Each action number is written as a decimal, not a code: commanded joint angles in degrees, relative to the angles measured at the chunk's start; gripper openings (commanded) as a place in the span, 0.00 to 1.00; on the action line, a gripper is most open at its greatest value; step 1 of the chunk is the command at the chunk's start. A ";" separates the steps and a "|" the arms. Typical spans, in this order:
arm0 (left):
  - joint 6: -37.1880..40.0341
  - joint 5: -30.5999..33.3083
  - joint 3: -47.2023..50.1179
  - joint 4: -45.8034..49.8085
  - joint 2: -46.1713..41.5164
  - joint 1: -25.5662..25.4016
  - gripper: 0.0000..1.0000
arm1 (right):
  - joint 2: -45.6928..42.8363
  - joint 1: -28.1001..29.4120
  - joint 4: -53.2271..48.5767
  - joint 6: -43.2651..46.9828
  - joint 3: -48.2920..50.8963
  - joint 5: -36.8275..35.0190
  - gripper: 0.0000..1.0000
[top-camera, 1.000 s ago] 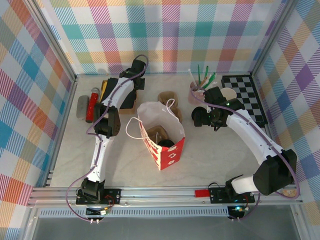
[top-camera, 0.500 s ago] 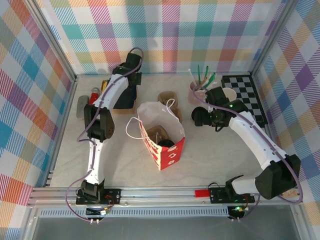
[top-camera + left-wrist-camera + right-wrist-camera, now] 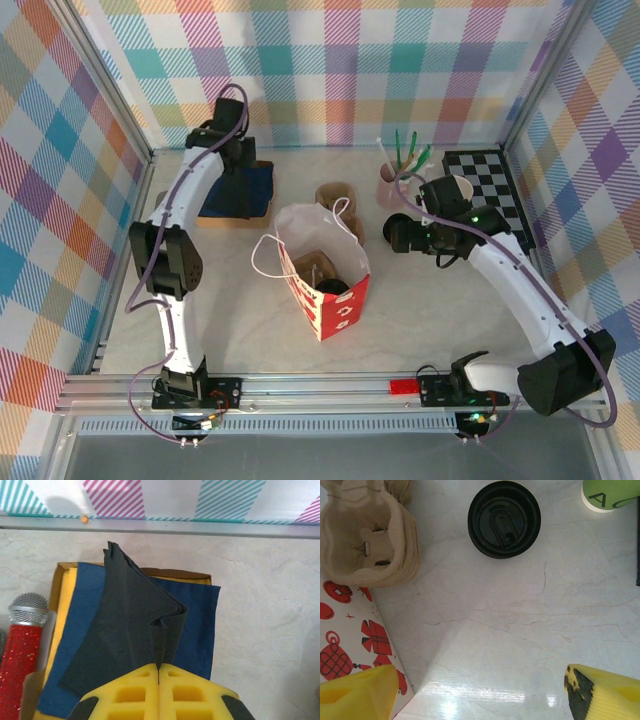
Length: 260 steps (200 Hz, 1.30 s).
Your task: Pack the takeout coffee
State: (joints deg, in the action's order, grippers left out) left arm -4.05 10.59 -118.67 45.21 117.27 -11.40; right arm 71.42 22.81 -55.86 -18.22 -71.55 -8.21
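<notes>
The dark grey napkin is pinched in my left gripper by a bunched fold (image 3: 162, 630). Next, I lay it across the blue napkins, open my fingers, and then move over its broad flat part (image 3: 117, 630).
The takeout coffee (image 3: 504, 519), seen from above as a round black lid, stands on the table ahead of my right gripper (image 3: 480, 695). That gripper is open, its yellow fingers (image 3: 357, 692) wide apart over bare table with nothing between them. In the top view the coffee (image 3: 397, 232) stands to the right of the red-and-white paper bag (image 3: 322, 265). At the back left, my left gripper (image 3: 159, 672) is shut on a fold of a dark grey napkin (image 3: 135, 625), pinched above a stack of blue napkins (image 3: 200, 615).
A cardboard cup carrier (image 3: 365, 540) sits left of the coffee, behind the bag. A green cup (image 3: 612, 492), a pink cup of straws (image 3: 392, 180) and a checkerboard (image 3: 495, 195) stand at the back right. A red microphone (image 3: 22, 645) lies left of the napkin box.
The left arm has swung left and back, uncovering the blue napkins, its gripper still shut. The right arm has shifted slightly right and stays open near the coffee.
</notes>
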 commanded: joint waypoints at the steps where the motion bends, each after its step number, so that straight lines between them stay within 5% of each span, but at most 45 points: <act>1: -0.16 -6.07 -1.15 5.17 -2.80 -0.20 0.00 | -1.60 -0.40 -1.02 -1.08 0.52 1.91 0.86; 92: -4.25 -23.67 2.13 4.79 -5.52 -0.20 0.00 | -5.92 -0.40 -2.11 -1.54 2.58 2.19 0.85; 169: -12.30 -24.83 17.29 -6.87 -8.73 7.34 0.00 | -5.17 -0.40 -1.56 -1.55 2.78 3.49 0.85; 260: -12.14 -24.03 8.35 -3.18 1.20 10.86 0.00 | -2.86 -0.22 -0.40 -2.34 2.20 5.57 0.84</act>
State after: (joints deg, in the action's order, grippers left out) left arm -15.86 -13.04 -107.13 40.29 115.70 -1.15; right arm 68.23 22.83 -56.58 -19.75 -68.88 -3.75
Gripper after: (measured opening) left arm 0.057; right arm 0.846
